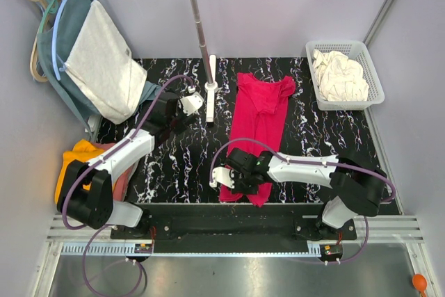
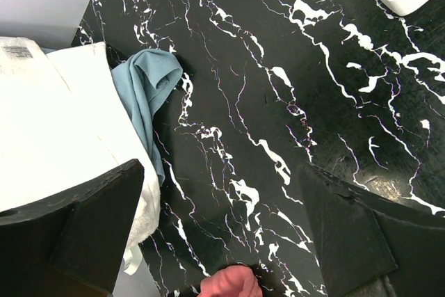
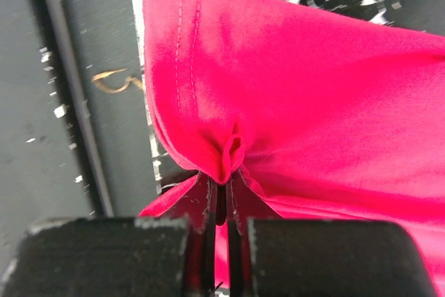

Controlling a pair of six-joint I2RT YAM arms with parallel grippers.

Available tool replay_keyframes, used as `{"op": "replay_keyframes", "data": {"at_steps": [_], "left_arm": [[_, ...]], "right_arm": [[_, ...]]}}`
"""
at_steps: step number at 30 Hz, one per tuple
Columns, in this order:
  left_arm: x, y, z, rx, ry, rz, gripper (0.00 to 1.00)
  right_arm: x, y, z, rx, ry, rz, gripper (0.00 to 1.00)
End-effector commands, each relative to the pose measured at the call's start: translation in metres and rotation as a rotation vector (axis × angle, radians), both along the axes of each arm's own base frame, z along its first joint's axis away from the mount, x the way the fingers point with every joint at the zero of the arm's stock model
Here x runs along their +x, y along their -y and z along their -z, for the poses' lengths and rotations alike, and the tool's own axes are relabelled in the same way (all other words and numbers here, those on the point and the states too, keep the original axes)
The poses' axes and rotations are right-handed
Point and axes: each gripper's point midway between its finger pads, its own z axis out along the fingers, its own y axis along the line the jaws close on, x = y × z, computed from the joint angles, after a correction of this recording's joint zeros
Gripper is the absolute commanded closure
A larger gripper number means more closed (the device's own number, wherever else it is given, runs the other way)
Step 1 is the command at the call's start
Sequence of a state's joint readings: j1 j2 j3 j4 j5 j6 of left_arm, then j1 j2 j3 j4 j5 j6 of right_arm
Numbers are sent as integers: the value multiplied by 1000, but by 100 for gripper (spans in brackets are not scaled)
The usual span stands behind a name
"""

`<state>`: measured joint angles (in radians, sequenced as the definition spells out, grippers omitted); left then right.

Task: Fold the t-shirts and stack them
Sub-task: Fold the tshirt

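My right gripper should keep moving the hem until it lies near the collar, because the red t-shirt lies narrow and straight from its pinched hem to its collar.
A red t-shirt lies lengthwise on the black marble table, folded narrow. My right gripper is shut on the middle of the shirt's near hem, a pinch of red cloth bunched between the fingers. My left gripper is open and empty above the bare table near the rack's base. In its wrist view the fingers stand wide apart. A white shirt and a teal shirt hang on the rack at left; their lower edges show in the left wrist view.
A white basket holding crumpled cream cloth stands at the back right. A metal rack pole with a white foot stands mid-back. Orange and pink cloth lies off the table's left edge. The table's near edge runs beside the hem.
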<state>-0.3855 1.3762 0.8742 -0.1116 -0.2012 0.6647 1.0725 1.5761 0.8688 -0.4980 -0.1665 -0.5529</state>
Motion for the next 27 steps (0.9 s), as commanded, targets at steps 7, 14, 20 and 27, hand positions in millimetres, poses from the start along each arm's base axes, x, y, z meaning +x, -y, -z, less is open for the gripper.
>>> {"op": "replay_keyframes", "data": {"at_steps": [7, 14, 20, 27], "left_arm": [[8, 5, -3, -14, 24, 16, 1], [9, 7, 1, -20, 16, 20, 1], [10, 8, -1, -25, 21, 24, 1], [7, 7, 1, -20, 21, 29, 1]], "right_arm": [[24, 0, -69, 68, 163, 45, 100], [64, 19, -105, 78, 272, 118, 100], [118, 45, -113, 50, 318, 200, 100], [183, 63, -117, 41, 344, 255, 100]]}}
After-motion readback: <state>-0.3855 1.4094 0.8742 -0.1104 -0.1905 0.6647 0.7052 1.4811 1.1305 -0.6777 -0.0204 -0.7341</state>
